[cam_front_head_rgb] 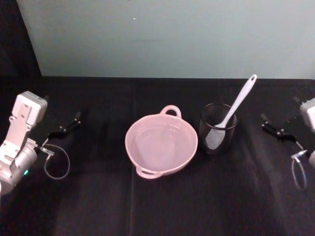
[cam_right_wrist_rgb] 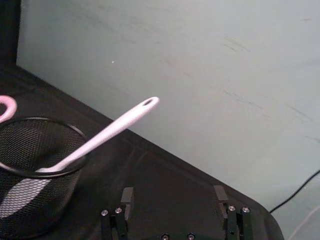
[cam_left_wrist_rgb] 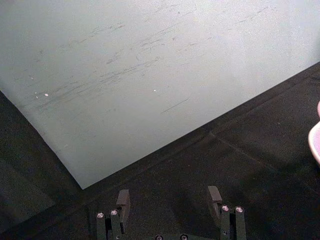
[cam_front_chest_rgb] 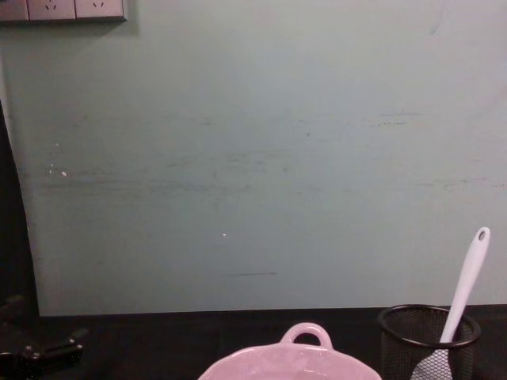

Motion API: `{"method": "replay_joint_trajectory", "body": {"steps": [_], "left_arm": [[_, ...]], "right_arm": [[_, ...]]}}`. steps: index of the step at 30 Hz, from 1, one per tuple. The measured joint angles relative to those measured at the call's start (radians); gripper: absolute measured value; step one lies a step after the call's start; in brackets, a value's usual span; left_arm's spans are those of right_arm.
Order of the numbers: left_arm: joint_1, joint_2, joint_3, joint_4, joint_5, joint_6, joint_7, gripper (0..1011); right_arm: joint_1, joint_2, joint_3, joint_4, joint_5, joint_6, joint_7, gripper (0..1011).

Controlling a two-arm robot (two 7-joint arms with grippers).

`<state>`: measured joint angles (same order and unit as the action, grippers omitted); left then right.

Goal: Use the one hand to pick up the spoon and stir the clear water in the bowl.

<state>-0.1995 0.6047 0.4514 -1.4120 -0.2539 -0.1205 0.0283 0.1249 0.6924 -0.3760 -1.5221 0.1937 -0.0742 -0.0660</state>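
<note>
I expect the white spoon to slide out and leave the cup standing when I lift, because the spoon's blade is narrower than the black mesh cup's opening.
The pale pink bowl sits mid-table, its loop handle toward the wall, with clear water showing as a faint sheen inside. The white spoon stands in a black mesh cup just right of the bowl, blade down and handle leaning up to the right. My right gripper rests open at the right edge of the table, apart from the cup. In the right wrist view the gripper faces the spoon with nothing between its fingers. At the far left, my left gripper is parked open.
A black cloth covers the table, which ends at a pale green wall. The left wrist view has the left gripper over bare cloth, with the bowl's rim at one edge. Cable loops hang off both wrists.
</note>
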Motion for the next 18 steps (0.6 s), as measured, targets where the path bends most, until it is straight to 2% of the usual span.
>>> {"method": "replay_joint_trajectory", "body": {"steps": [1, 4, 5, 6, 7, 10, 11, 12, 13, 15, 16, 17, 18], "left_arm": [[0.0, 0.0, 0.0, 0.0, 0.0, 0.0, 0.0, 1011], [0.0, 0.0, 0.0, 0.0, 0.0, 0.0, 0.0, 1011], [0.0, 0.0, 0.0, 0.0, 0.0, 0.0, 0.0, 1011], [0.0, 0.0, 0.0, 0.0, 0.0, 0.0, 0.0, 1011], [0.0, 0.0, 0.0, 0.0, 0.0, 0.0, 0.0, 1011], [0.0, 0.0, 0.0, 0.0, 0.0, 0.0, 0.0, 1011], [0.0, 0.0, 0.0, 0.0, 0.0, 0.0, 0.0, 1011], [0.0, 0.0, 0.0, 0.0, 0.0, 0.0, 0.0, 1011], [0.0, 0.0, 0.0, 0.0, 0.0, 0.0, 0.0, 1011], [0.0, 0.0, 0.0, 0.0, 0.0, 0.0, 0.0, 1011], [0.0, 0.0, 0.0, 0.0, 0.0, 0.0, 0.0, 1011], [0.0, 0.0, 0.0, 0.0, 0.0, 0.0, 0.0, 1011], [0.0, 0.0, 0.0, 0.0, 0.0, 0.0, 0.0, 1011]], "right_arm": [[0.0, 0.0, 0.0, 0.0, 0.0, 0.0, 0.0, 1003], [-0.027, 0.01, 0.036, -0.03, 0.054, 0.001, 0.026, 1003], [-0.042, 0.011, 0.06, -0.044, 0.104, -0.001, 0.054, 1003], [-0.049, 0.011, 0.072, -0.05, 0.133, -0.001, 0.071, 1003], [-0.061, 0.006, 0.098, -0.06, 0.198, -0.001, 0.107, 1002], [-0.077, -0.005, 0.141, -0.073, 0.309, 0.014, 0.17, 1003], [-0.084, -0.014, 0.167, -0.079, 0.386, 0.036, 0.212, 1003], [-0.086, -0.018, 0.178, -0.081, 0.415, 0.047, 0.228, 1003], [-0.088, -0.027, 0.202, -0.087, 0.485, 0.083, 0.262, 1003], [-0.089, -0.034, 0.221, -0.094, 0.539, 0.12, 0.286, 1003], [-0.087, -0.042, 0.24, -0.098, 0.589, 0.161, 0.306, 1003], [-0.086, -0.046, 0.247, -0.1, 0.615, 0.184, 0.315, 1003], [-0.08, -0.055, 0.263, -0.101, 0.669, 0.232, 0.332, 1003]]}}
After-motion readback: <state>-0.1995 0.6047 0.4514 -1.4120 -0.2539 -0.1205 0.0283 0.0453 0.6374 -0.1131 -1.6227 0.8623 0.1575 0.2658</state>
